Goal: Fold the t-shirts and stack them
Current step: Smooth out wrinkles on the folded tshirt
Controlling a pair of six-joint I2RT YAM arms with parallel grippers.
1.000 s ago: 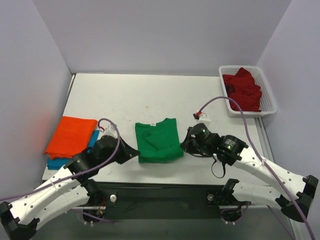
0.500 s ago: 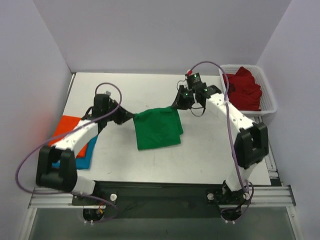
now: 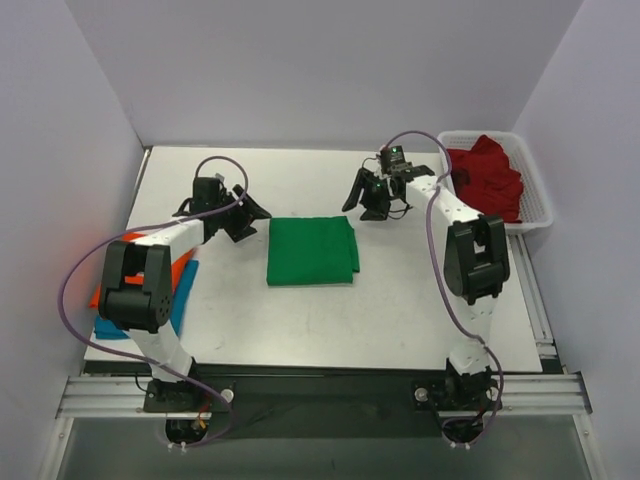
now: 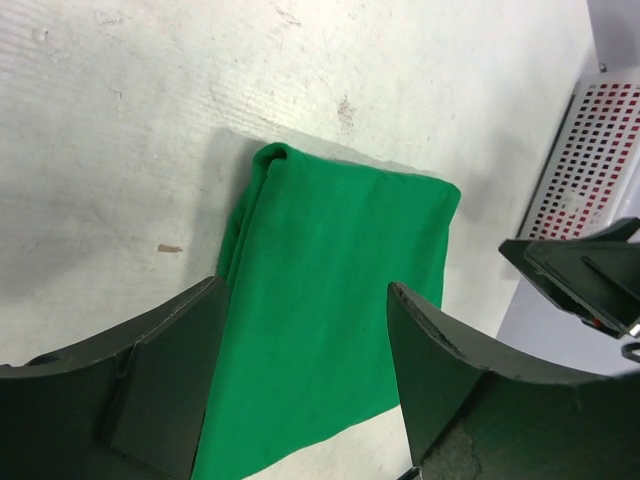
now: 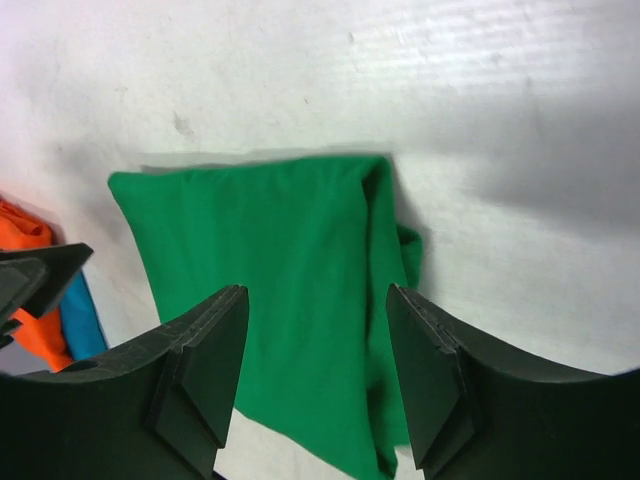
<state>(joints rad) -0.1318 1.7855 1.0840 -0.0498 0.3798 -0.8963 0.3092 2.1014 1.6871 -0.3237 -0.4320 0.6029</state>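
The green t-shirt's under layer (image 3: 354, 252) shows beyond its top layer, so next my right gripper pulls the top layer's edge (image 3: 350, 271) straight before my left gripper stacks it.
A bright green t-shirt (image 3: 312, 251) lies folded into a flat rectangle at the table's middle. My left gripper (image 3: 249, 221) hovers open just off its far left corner, nothing between the fingers. My right gripper (image 3: 362, 204) stands open beyond its far right corner, also empty. In the left wrist view the green t-shirt (image 4: 345, 240) shows between and beyond the left gripper (image 4: 305, 290). The right wrist view shows the green t-shirt (image 5: 265, 225) under the right gripper (image 5: 317, 292). An orange t-shirt (image 3: 181, 268) lies on a blue one (image 3: 185, 300) at the left. A dark red t-shirt (image 3: 487, 178) fills the basket.
The white mesh basket (image 3: 531, 223) stands at the far right corner, close to the right arm's elbow. My left arm reaches over the orange and blue pile. Purple cables loop above both arms. Walls close in the table's left, back and right sides.
Both grippers carried the green shirt's near edge up and over to the far side, halving it. Then both opened and let the cloth go; it now lies flat.
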